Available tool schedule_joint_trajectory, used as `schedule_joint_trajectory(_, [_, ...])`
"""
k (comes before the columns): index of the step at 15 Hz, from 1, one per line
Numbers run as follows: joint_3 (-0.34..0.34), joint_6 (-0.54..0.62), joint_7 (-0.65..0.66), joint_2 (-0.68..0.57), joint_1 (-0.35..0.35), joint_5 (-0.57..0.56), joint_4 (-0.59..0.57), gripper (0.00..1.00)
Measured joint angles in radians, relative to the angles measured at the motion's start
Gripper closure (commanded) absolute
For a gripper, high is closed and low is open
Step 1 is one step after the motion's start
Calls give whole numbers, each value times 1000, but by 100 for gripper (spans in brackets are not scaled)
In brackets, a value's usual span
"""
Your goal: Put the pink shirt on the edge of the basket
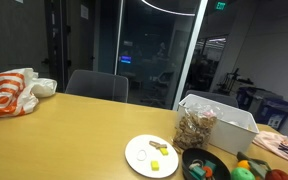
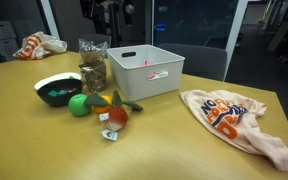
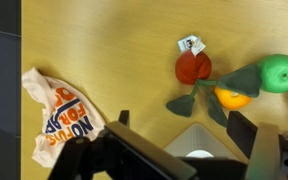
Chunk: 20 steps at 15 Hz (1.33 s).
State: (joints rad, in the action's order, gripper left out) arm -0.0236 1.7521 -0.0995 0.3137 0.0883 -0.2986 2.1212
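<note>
I keep moving my open gripper toward the lettering (image 2: pixel 224 116) and lowering it until the fingers pinch cloth, because the pink shirt (image 2: pixel 246 126) is clear of the basket and fruit.
The pale pink shirt (image 2: pixel 232 116) with orange lettering lies crumpled on the wooden table, to the right of the white plastic basket (image 2: pixel 144 72). In the wrist view the shirt (image 3: pixel 59 115) is at the left and a corner of the basket (image 3: pixel 194 143) shows at the bottom, between the fingers. My gripper (image 3: pixel 184 125) is open and empty, high above the table, over that basket corner and apart from the shirt. The basket also shows in an exterior view (image 1: pixel 234 122).
Toy fruit lies in front of the basket: a red one (image 3: pixel 192 67), an orange (image 3: pixel 231 97) and a green apple (image 3: pixel 280 72). A snack bag (image 2: pixel 92 68) and a dark bowl (image 2: pixel 57 90) stand beside it. An orange-white plastic bag and a plate (image 1: pixel 151 155) are also on the table.
</note>
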Motion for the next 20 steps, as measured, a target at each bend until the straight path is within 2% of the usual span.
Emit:
schedule_joint_trajectory(7, [-90,4,99,-315,56,-22,-157,0])
schedule_joint_trajectory(12, [-163,35,92,-540,124,102,-303,0])
schedule_joint_trajectory(16, [-174,126,37,-668,187,203,-384,0])
schedule_joint_trajectory(20, [-170,264,-16,-772,212,258,-433,0])
